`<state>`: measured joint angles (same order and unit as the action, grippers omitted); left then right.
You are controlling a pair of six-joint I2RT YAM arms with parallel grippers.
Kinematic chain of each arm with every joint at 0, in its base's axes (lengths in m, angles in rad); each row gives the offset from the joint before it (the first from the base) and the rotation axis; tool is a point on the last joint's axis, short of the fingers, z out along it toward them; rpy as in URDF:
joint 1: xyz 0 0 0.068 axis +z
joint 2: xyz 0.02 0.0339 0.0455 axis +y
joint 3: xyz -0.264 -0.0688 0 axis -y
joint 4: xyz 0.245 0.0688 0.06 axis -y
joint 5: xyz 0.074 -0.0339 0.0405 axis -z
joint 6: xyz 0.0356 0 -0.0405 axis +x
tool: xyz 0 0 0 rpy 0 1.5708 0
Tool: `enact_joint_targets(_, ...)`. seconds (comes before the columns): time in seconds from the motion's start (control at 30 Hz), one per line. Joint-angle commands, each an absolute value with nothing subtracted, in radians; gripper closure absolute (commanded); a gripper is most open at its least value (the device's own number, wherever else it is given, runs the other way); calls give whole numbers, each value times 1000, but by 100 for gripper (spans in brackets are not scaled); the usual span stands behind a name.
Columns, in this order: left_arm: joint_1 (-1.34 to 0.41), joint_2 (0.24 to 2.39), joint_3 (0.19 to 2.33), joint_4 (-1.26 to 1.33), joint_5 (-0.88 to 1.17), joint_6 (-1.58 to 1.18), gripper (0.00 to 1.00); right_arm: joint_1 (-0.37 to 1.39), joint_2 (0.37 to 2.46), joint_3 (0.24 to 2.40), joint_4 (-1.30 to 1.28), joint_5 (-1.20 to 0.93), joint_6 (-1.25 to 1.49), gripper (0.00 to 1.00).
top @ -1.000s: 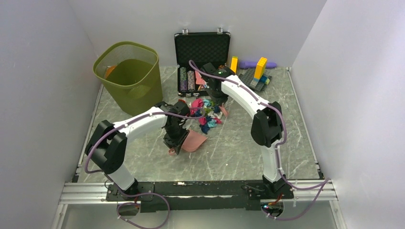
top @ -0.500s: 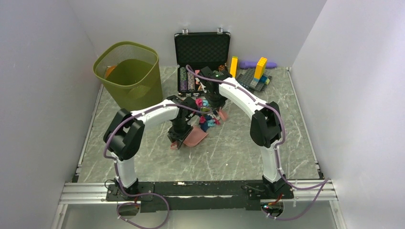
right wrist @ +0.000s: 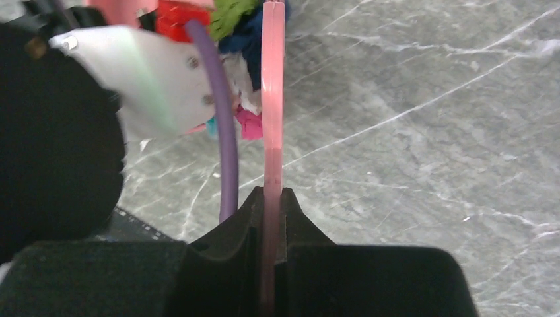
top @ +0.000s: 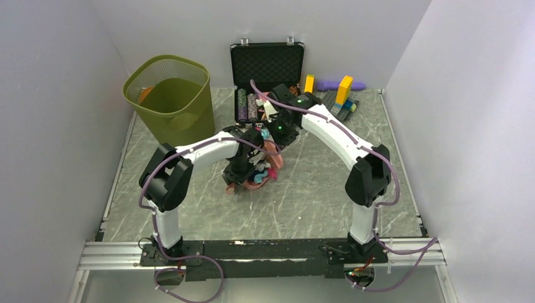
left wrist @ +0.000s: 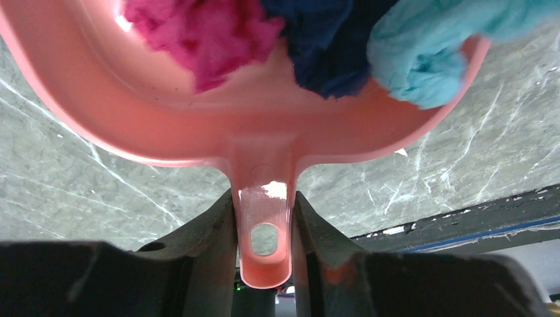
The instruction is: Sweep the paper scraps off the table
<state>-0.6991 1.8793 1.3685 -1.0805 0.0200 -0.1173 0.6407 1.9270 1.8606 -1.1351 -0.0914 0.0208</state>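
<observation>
I should back my right gripper away while my left gripper empties the dustpan into the olive bin (top: pixel 169 88), because paper scraps crowd the dustpan up to its rim.
My left gripper (top: pixel 232 185) is shut on the handle of a pink dustpan (top: pixel 257 183) that lies on the grey-green table (top: pixel 315 196). The left wrist view shows the handle (left wrist: pixel 264 224) clamped between the fingers, with magenta (left wrist: pixel 198 33), dark blue (left wrist: pixel 317 46) and teal (left wrist: pixel 436 46) paper scraps in the pan (left wrist: pixel 264 125). My right gripper (top: pixel 276 140) is shut on a pink hand brush (right wrist: pixel 273 99), seen edge-on, held against the scraps (top: pixel 264 169) at the pan's mouth. Magenta (right wrist: pixel 245 123), green (right wrist: pixel 231 10) and red (right wrist: pixel 175 16) scraps lie by the brush.
An olive mesh bin (top: pixel 170 98) stands at the back left. An open black case (top: pixel 267 66) with stacked poker chips (top: pixel 247 106) is at the back centre. Yellow and blue toy bricks (top: pixel 340 95) are at the back right. A metal rail (top: pixel 252 249) runs along the near edge.
The right gripper has swept the brush toward the dustpan. Part of the scrap pile has moved off the table into the pan. The left gripper keeps hold of the pan, shifted slightly right.
</observation>
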Motion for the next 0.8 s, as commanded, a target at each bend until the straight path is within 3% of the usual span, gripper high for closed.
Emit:
enact_joint_targets(0.0, -713, 1796, 1343, -996, 3, -131, 100, 645, 1791, 1816, -1126, -223, 40, 100)
enact_joint_targets(0.17, -719, 1707, 1294, -940, 4, -147, 100, 574, 1676, 1721, -1072, -208, 73, 100)
enact_joint_targets(0.5, -719, 1512, 1209, -948, 6, -175, 100, 420, 1436, 1654, -952, 145, 232, 100)
enact_joint_targets(0.77, -719, 1432, 1323, -1105, -32, -199, 100, 369, 1328, 1547, -878, 179, 262, 100)
